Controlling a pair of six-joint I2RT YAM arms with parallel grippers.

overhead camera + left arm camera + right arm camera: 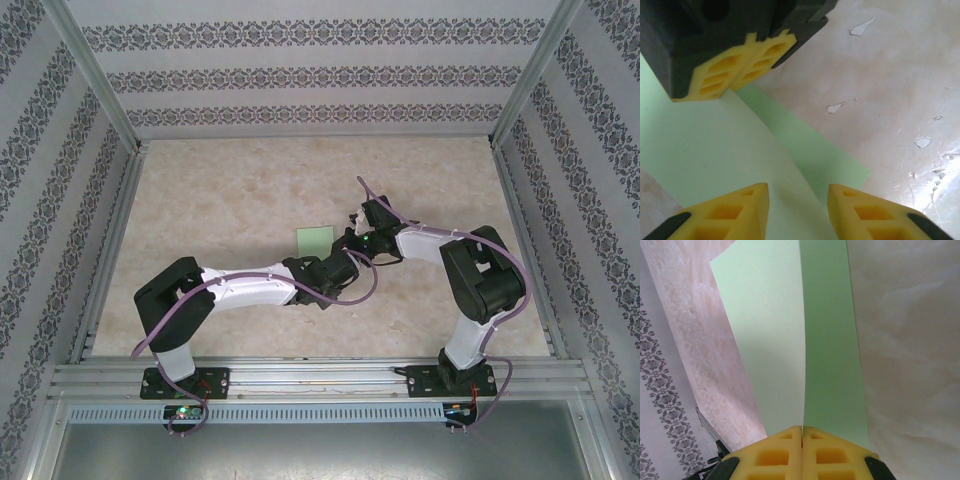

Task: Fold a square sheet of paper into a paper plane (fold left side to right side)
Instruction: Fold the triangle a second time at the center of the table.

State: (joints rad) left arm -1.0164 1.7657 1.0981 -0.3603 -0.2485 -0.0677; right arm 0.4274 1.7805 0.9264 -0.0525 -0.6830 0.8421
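The flap's edge [804, 340] ends before the edge of the layer under it, so the robot's right gripper should keep the lower layer [842, 170] down while its left gripper peels the flap back.
The square sheet of paper [314, 240] is light green and lies mid-table, partly folded over. In the right wrist view a paler flap [765, 330] rises off the darker flat layer [832, 340]. My right gripper [802, 432] is shut, and the flap's edge runs into the seam of its yellow fingers. The left wrist view shows that same gripper [737, 75] pinching the paper [705, 145] from above. My left gripper [799, 205] stands open, its fingertips apart on either side of the raised flap's edge. Both grippers meet at the sheet's right edge [343, 248].
The beige marbled table [230, 190] has small chipped spots [835, 107] near the paper. Patterned walls [300, 75] and metal frame posts enclose three sides. An aluminium rail [320, 385] runs along the near edge by the arm bases.
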